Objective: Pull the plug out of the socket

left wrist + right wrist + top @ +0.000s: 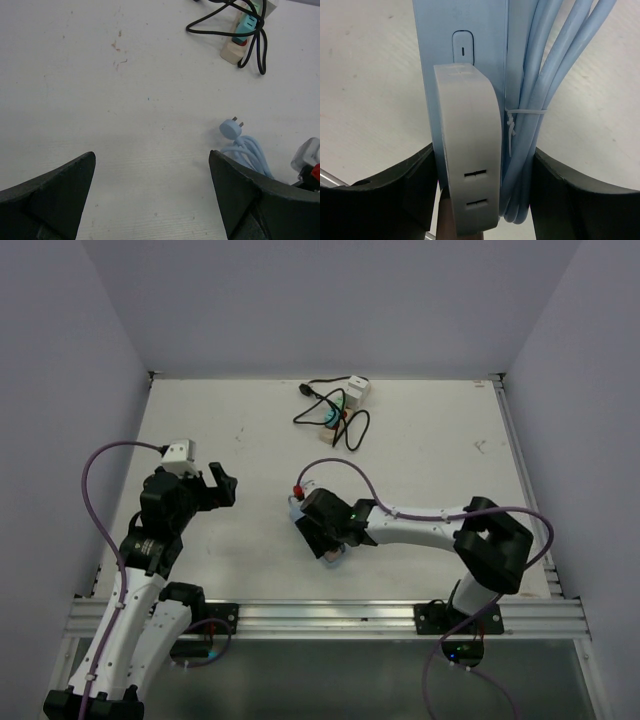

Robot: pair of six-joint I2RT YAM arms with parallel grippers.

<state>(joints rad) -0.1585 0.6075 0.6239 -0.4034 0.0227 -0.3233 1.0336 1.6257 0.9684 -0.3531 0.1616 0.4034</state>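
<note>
I should move my right gripper's fingers to the blue strip's end [334,559] by the brown plug to leave room for my left gripper, because they crowd the white adapter [471,150].
The socket, a narrow beige power strip [338,412] [233,49], lies at the far middle of the table. A teal plug [330,418] [247,23] and a white block [357,389] sit in it, and its black cord [354,432] [260,47] loops beside it. Both grippers are well short of it. My right gripper [325,536] [484,149] is shut on a light blue power strip [485,30] with a white adapter [469,150] on top, one finger on the strip's side, the other on its bundled blue cord [540,90]. My left gripper [222,486] [151,154] hangs open over bare table.
The blue strip's round plug [230,129] and coiled cord [252,152] lie on the table right of my left gripper. A raised rail [525,480] runs along the table's right edge, and grey walls close in the left, right and far sides.
</note>
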